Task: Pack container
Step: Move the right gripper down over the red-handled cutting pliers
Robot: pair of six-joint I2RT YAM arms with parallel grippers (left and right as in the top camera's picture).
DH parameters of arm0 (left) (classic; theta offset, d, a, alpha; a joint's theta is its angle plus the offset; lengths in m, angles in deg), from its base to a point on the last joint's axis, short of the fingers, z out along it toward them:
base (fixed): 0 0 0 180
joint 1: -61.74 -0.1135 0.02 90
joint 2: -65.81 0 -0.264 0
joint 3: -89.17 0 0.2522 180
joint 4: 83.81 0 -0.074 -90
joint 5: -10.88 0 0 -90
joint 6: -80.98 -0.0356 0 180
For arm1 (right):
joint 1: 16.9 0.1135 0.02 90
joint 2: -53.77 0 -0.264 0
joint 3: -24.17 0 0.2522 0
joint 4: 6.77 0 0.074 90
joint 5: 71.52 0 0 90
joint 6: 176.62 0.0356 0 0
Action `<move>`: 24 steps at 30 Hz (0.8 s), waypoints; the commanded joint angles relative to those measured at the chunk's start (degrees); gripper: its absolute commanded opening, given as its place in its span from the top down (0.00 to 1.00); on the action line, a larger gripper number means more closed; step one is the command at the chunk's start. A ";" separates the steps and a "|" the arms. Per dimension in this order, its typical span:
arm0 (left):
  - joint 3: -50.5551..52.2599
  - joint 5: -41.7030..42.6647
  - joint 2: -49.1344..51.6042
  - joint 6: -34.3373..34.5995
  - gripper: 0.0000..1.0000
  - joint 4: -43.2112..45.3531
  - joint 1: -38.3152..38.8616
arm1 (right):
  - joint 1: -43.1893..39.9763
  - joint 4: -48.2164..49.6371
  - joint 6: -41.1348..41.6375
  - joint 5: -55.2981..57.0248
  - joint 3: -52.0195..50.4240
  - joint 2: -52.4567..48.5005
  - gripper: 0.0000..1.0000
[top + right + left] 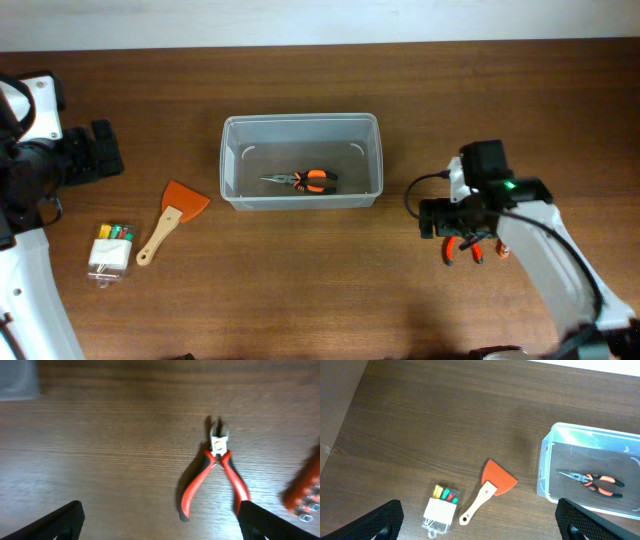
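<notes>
The red-handled cutters' narrow way (218,450) is in line with the right gripper's open fingers, so the robot should keep lowering until the fingers are on either side of one handle, and then close them.
The clear plastic container (228,160) stands mid-table and holds orange-and-black needle-nose pliers (308,180); it also shows in the left wrist view (545,467) with the pliers (594,481) inside. Red-handled cutters (216,474) lie on the table below my right gripper (160,522), which is open and empty, with their right handle near the right finger. In the overhead view the right gripper (455,220) hovers over the cutters (462,248), right of the container. My left gripper (100,150) is open and empty at the far left, raised above the table (480,525).
An orange scraper with a wooden handle (172,218) and a small clear box of coloured pieces (110,250) lie left of the container. An orange object with metal bits (306,491) lies right of the cutters. A corner of the container (17,380) shows in the right wrist view.
</notes>
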 commanded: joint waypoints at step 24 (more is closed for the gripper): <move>-0.50 0.61 0.09 -0.09 0.01 -0.02 -0.09 | 0.50 1.68 3.78 0.35 -0.52 -11.69 0.01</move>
